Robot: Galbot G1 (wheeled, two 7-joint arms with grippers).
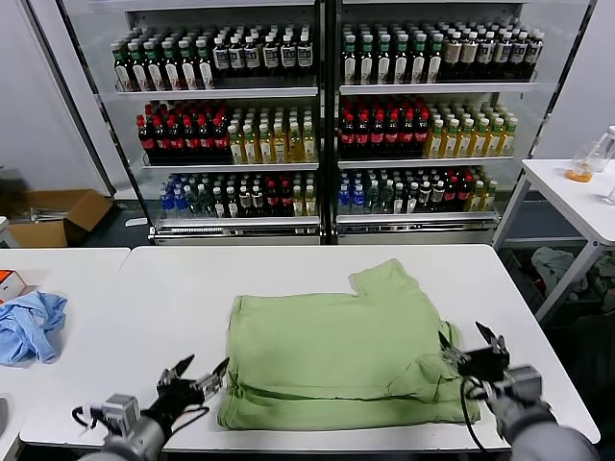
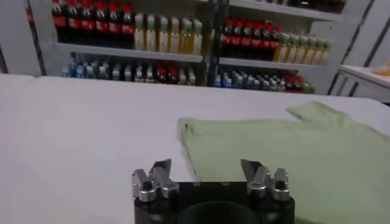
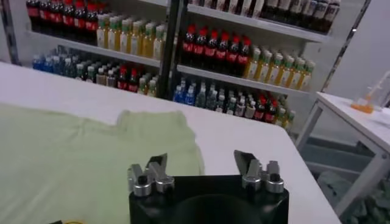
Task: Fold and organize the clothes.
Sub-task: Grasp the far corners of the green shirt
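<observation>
I should keep moving my open right gripper toward the sleeve's end (image 1: pixel 396 268) until my fingers are on both sides of it, with the sleeve sticking out free (image 1: pixel 381 282) past the shirt's far edge.
The clothes, a light green shirt (image 1: pixel 336 351), lie folded flat on the white table (image 1: pixel 192 298), with one sleeve pointing toward the far edge. My left gripper (image 1: pixel 204 371) is open, low over the table beside the shirt's near left corner, and holds nothing. My right gripper (image 1: pixel 465 342) is open at the shirt's right edge, also holding nothing. In the left wrist view the left gripper (image 2: pixel 206 168) faces the shirt (image 2: pixel 292 158), whose edge runs ahead of it. In the right wrist view the right gripper (image 3: pixel 201 162) has the shirt (image 3: pixel 79 152) ahead and to one side.
A crumpled light blue garment (image 1: pixel 29 327) and an orange box (image 1: pixel 8 283) lie on the adjoining table at the left. Glass-fronted drink shelves (image 1: pixel 327 125) stand behind. Another white table (image 1: pixel 577 192) stands at the right. A cardboard box (image 1: pixel 58 216) sits on the floor.
</observation>
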